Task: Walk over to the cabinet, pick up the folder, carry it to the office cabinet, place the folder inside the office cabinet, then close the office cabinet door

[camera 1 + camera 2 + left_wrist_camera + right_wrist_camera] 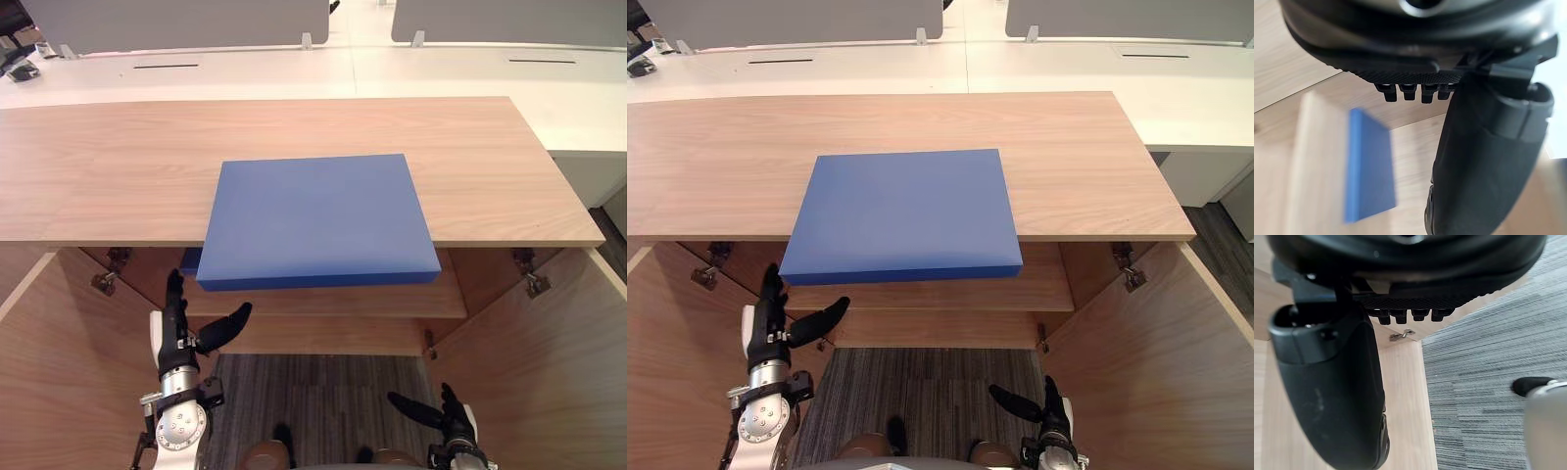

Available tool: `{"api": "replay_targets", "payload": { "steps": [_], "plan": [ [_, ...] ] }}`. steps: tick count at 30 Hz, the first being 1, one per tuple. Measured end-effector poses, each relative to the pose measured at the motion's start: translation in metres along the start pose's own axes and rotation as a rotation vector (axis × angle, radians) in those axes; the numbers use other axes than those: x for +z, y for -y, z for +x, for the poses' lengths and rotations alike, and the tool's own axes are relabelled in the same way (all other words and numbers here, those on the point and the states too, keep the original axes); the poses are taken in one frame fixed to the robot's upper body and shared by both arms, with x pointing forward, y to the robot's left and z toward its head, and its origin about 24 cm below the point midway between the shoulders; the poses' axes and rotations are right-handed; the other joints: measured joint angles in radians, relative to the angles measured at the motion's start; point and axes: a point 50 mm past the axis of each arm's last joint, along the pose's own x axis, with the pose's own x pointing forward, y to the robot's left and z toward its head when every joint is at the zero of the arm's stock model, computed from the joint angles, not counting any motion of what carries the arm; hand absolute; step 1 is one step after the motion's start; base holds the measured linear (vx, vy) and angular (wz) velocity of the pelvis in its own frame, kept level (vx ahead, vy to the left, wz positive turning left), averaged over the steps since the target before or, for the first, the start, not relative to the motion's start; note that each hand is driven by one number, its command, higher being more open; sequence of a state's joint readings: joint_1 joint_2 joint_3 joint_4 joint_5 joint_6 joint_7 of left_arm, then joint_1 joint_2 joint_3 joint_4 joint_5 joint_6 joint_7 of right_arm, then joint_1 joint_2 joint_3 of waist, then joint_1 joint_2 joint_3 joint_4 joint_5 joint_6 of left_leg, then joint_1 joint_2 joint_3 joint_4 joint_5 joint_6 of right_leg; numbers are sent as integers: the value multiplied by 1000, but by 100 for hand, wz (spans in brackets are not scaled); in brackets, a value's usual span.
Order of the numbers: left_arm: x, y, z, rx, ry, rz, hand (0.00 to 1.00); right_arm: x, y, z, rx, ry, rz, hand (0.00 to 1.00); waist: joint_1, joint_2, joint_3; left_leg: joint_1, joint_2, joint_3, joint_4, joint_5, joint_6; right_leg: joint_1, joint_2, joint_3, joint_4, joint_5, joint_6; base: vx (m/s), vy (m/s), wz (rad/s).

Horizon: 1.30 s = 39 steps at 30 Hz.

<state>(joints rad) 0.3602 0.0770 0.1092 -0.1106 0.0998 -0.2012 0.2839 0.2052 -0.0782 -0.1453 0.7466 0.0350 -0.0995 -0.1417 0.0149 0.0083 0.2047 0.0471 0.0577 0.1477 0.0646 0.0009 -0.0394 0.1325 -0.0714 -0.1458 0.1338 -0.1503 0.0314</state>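
Note:
A blue sliver is visible under the near corner of the folder (pixel 318 220), so I should expect to find another blue folder on the shelf when I pull the folder away.
A flat blue folder (pixel 315 217) lies on top of the wooden cabinet (pixel 118 166), its near edge jutting out over the cabinet's front. My left hand (pixel 179 328) is raised just below and left of the folder's near left corner, fingers straight and thumb spread, holding nothing. In the left wrist view the folder's blue edge (pixel 1369 171) shows past the thumb (pixel 1484 161). My right hand (pixel 446 411) hangs lower, near the floor on the right, open and empty; its thumb (pixel 1332 391) shows in the right wrist view.
Both cabinet doors stand wide open, the left door (pixel 59 372) and the right door (pixel 549 362) flanking me. An inner shelf (pixel 392 299) sits under the top. White desks (pixel 294 69) with grey screens stand behind. Grey carpet (pixel 323 401) lies below.

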Motion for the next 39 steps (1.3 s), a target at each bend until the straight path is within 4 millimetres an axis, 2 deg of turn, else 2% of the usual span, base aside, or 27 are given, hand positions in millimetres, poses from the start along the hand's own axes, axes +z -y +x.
{"api": "replay_targets", "payload": {
  "steps": [4,9,16,23,28,33,34,37,39],
  "plan": [
    [21,0,-6,-3,105,27,100,-3,3,0,8,-7,-67,100,0,7,-26,12,-4,-9,-16,9,0,11,0,-3,-9,1,1,-64,-9,5],
    [50,6,-10,-18,234,-29,100,-15,6,-1,5,-54,-97,100,-1,11,-40,10,-7,-33,-8,10,1,28,0,-23,-12,2,1,-36,-12,13],
    [95,-1,-15,-17,463,17,100,-13,6,0,5,-47,-115,100,-6,12,-44,7,-6,-56,12,10,1,48,2,-46,-16,4,2,-31,-20,11],
    [106,15,-15,-205,614,211,100,-16,4,-2,32,-54,-153,100,-19,19,-62,34,-6,-41,-26,22,-1,51,5,-25,-30,10,1,-29,-6,-7],
    [98,36,-4,-380,715,467,100,-15,13,0,19,-54,-174,100,-43,22,-76,53,-1,2,-53,26,-1,48,13,17,-46,26,-1,17,-4,-24],
    [90,42,7,-436,764,647,100,-17,17,-1,23,-61,-178,100,-60,22,-76,83,-3,30,-81,31,2,46,14,43,-45,28,-2,3,-2,-19],
    [88,43,10,-449,770,688,0,-18,18,-1,26,-63,-178,100,-60,22,-78,93,-5,33,-96,38,3,47,14,46,-45,28,-2,-14,-2,-8],
    [79,44,21,-465,761,807,0,-18,17,-1,33,-64,-176,100,-61,22,-82,114,-9,39,-137,56,4,46,13,52,-46,28,-2,-13,-1,-5],
    [84,46,27,-428,808,852,0,-19,17,-2,35,-68,-168,100,-60,20,-86,122,-13,39,-153,64,7,44,11,53,-46,28,-2,0,0,0]
  ]
}}
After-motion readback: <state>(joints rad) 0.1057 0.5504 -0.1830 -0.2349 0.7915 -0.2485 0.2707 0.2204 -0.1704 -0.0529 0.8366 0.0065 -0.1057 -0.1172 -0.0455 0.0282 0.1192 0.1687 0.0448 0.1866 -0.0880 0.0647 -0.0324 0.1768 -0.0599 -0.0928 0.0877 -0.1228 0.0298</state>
